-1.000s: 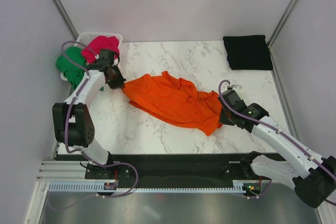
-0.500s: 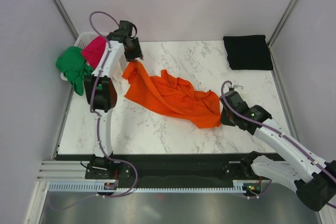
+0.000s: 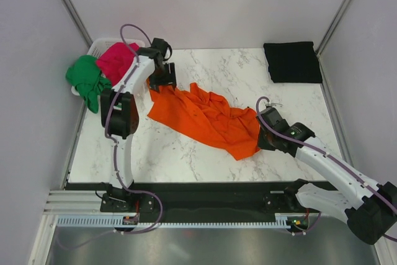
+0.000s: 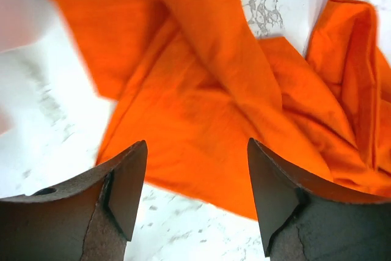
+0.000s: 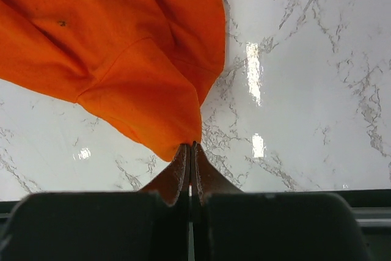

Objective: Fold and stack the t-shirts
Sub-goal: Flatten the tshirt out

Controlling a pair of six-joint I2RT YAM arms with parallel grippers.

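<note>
I expect the orange t-shirt (image 3: 201, 122) to open into a much wider sheet when I lift and spread it, because deep folds (image 3: 213, 99) are bunched up along the t-shirt's far edge.
A crumpled bright orange t-shirt (image 3: 201, 116) lies spread across the middle of the marble table (image 3: 205, 159). My left gripper (image 3: 164, 82) hovers open above the shirt's far left end; in the left wrist view its fingers (image 4: 125, 181) stand wide apart over the orange cloth (image 4: 201, 90), holding nothing. My right gripper (image 3: 263, 139) is shut on the shirt's right corner; the right wrist view shows the jaws (image 5: 191, 146) pinching the tip of the orange cloth (image 5: 122, 41). A folded black t-shirt (image 3: 292, 61) lies at the far right corner.
A white basket (image 3: 98, 46) at the far left corner holds a magenta-red t-shirt (image 3: 116, 59) and a green t-shirt (image 3: 85, 79) that hangs over its side. Grey walls enclose the table on three sides. The arm bases sit on the black strip (image 3: 205, 193) at the near edge.
My left gripper moved the shirt's left end toward the back and slightly right, then opened and let it go. That end now lies on the table. My right gripper keeps its grip, barely moved.
</note>
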